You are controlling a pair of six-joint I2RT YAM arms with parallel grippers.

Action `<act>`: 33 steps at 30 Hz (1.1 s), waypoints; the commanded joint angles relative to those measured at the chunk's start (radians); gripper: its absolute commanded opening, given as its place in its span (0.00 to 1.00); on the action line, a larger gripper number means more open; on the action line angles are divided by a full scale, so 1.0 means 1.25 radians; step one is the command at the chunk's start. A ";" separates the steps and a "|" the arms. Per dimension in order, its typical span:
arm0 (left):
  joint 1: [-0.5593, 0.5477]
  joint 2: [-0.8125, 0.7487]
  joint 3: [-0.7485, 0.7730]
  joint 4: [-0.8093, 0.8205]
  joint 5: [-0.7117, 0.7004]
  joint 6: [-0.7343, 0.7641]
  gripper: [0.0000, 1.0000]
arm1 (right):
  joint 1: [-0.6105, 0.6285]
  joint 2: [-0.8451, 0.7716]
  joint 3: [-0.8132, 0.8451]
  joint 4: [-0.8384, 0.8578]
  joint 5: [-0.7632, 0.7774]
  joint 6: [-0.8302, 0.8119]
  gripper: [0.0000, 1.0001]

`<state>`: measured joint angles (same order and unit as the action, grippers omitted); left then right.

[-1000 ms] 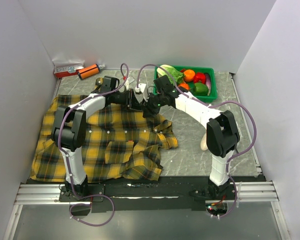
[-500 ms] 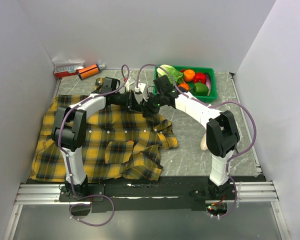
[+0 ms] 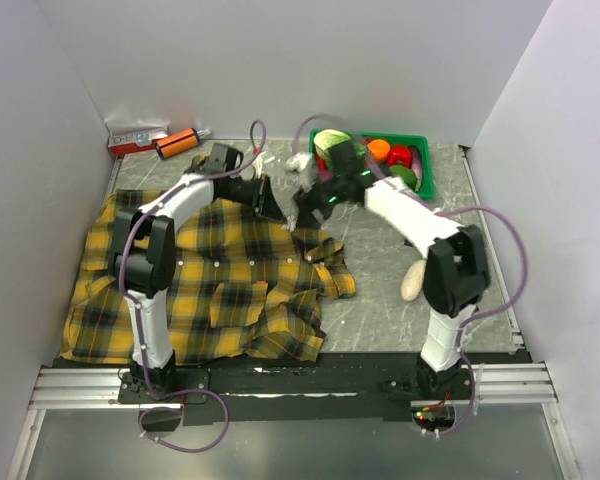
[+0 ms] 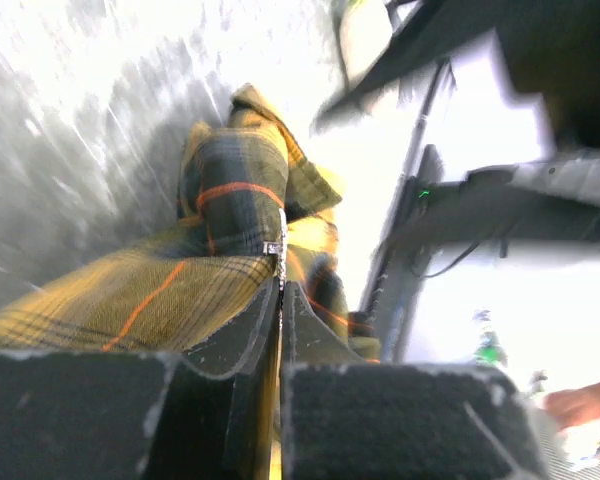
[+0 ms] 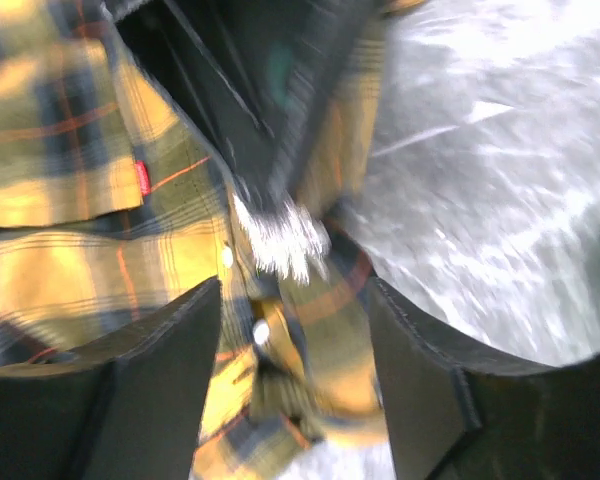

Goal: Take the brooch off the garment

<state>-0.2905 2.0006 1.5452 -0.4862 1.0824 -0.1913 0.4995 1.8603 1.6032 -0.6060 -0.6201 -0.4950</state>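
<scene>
The brooch in my left gripper (image 4: pixel 282 236) drags the garment's cloth along, so next I put the brooch down and hold the cloth (image 4: pixel 314 236) beside it with my right gripper.
The garment (image 3: pixel 210 270), a yellow-and-black plaid shirt, lies spread over the left half of the table. My left gripper (image 3: pixel 273 203) is at its collar end, shut on the silvery brooch. In the left wrist view the gripper (image 4: pixel 280 290) holds a small silvery piece, the brooch (image 4: pixel 277 246), right at its fingertips. My right gripper (image 3: pixel 302 208) hovers open beside it. In the right wrist view the gripper (image 5: pixel 292 300) is above the shirt (image 5: pixel 70 150), with the blurred silvery-white brooch (image 5: pixel 280 235) just beyond its fingertips. The brooch is a small silvery-white spot between the gripper tips in the top view.
A green bin (image 3: pixel 428 172) of vegetables stands at the back right, close behind the right arm. An orange object (image 3: pixel 176 143) and a red-and-white box (image 3: pixel 137 138) lie at the back left. A beige oval object (image 3: pixel 412 280) lies right of the shirt. Walls enclose the table.
The right arm has swung up and back toward the bin, with its gripper open by the collar. The left gripper has hardly moved and still holds the brooch.
</scene>
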 commanded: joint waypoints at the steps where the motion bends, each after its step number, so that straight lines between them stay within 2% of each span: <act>1: -0.001 0.051 0.206 -0.384 0.000 0.358 0.01 | -0.139 -0.111 0.064 -0.026 -0.119 0.153 0.69; 3: 0.004 0.068 0.262 -0.488 -0.019 0.492 0.01 | -0.166 -0.121 0.052 -0.020 -0.124 0.171 0.69; 4: 0.005 0.079 0.311 -0.565 -0.031 0.531 0.01 | -0.169 -0.126 0.031 -0.016 -0.113 0.165 0.69; 8: 0.004 0.098 0.401 -0.709 -0.095 0.668 0.01 | -0.165 -0.132 -0.023 0.016 -0.104 0.185 0.69; 12: -0.015 0.050 0.386 -0.709 -0.204 0.739 0.01 | -0.152 -0.125 -0.048 0.031 -0.099 0.203 0.69; 13: -0.041 0.021 0.364 -0.709 -0.282 0.759 0.01 | -0.149 -0.124 -0.048 0.031 -0.095 0.201 0.69; 17: -0.115 -0.043 0.324 -0.690 -0.462 0.823 0.01 | -0.148 -0.110 -0.042 0.032 -0.088 0.214 0.69; 21: -0.152 -0.093 0.296 -0.625 -0.577 0.813 0.01 | -0.147 -0.099 -0.048 0.043 -0.108 0.250 0.69; 23: -0.192 -0.109 0.280 -0.592 -0.695 0.808 0.01 | -0.143 -0.095 -0.054 0.052 -0.120 0.265 0.68; 26: -0.260 -0.165 0.175 -0.433 -0.863 0.792 0.01 | -0.142 -0.093 -0.075 0.071 -0.114 0.304 0.68; 28: -0.307 -0.212 0.067 -0.304 -0.928 0.777 0.01 | -0.144 -0.092 -0.088 0.075 -0.092 0.325 0.68; 29: -0.322 -0.220 0.032 -0.259 -0.998 0.725 0.01 | -0.150 -0.093 -0.091 0.072 -0.054 0.326 0.68; 30: -0.332 -0.207 0.004 -0.238 -1.015 0.691 0.01 | -0.158 -0.093 -0.093 0.070 -0.034 0.333 0.68; 33: -0.352 -0.121 0.035 -0.217 -1.117 0.515 0.01 | -0.197 -0.086 -0.097 0.071 0.005 0.363 0.68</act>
<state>-0.7067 1.7607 1.5730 -0.9310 -0.0395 0.6971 0.3111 1.7454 1.4853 -0.5495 -0.6964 -0.1108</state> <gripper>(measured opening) 0.054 0.684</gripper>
